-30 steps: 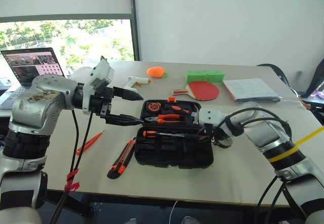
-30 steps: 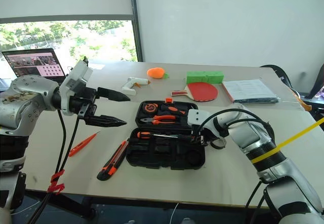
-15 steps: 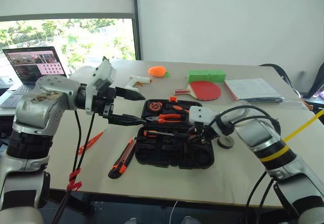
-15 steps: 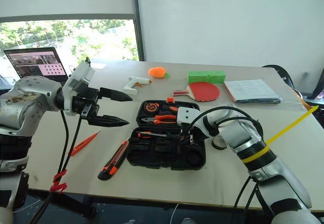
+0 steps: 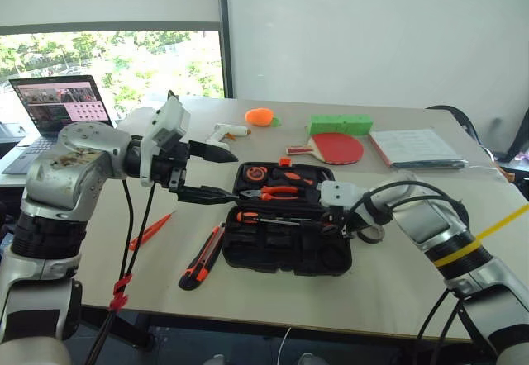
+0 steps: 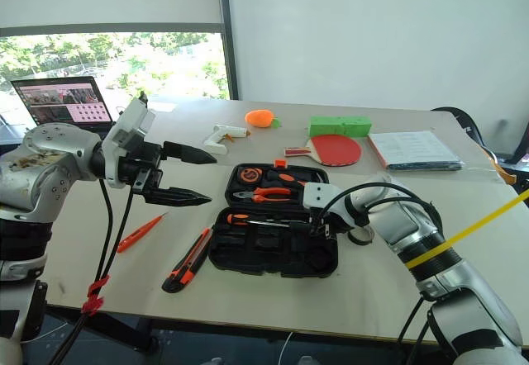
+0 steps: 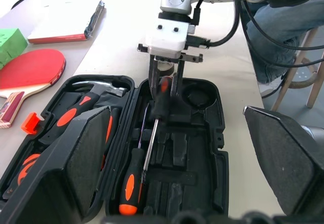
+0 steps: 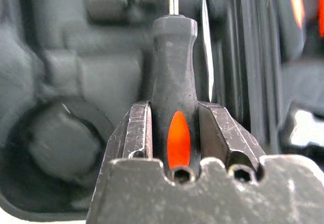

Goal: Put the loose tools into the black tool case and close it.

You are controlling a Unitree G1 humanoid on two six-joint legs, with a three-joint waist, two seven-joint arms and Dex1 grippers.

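Next, my right gripper opens, because the screwdriver's handle (image 8: pixel 174 72) between its fingers sits above its hollow in the tool case. Then it should close its fingers and press the handle down near its neck (image 8: pixel 175 31).
The black tool case (image 5: pixel 285 253) lies open mid-table with pliers (image 5: pixel 277 191) and a screwdriver (image 5: pixel 248 216) in its recesses. My right gripper (image 5: pixel 331 225) is shut on a black-and-orange screwdriver (image 8: pixel 174 117), pressed between its fingers (image 8: pixel 137 133) low over the case's front half (image 7: pixel 202 148). A dark tape roll (image 6: pixel 361 235) lies just right of the case, by the right wrist. Left of the case lie a black-and-orange utility knife (image 5: pixel 201 256) and an orange screwdriver (image 5: pixel 149 231). My left gripper (image 5: pixel 219 175) hangs open in the air above them, empty.
At the back stand a white glue gun (image 5: pixel 223 134), an orange object (image 5: pixel 260 116), a green block (image 5: pixel 339 124), a red paddle (image 5: pixel 335 147) and a booklet (image 5: pixel 417 146). A laptop (image 5: pixel 58 109) sits at the far left corner.
The right gripper with its screwdriver lifted slightly over the case, then sank back down onto the front half. The left arm has held still.
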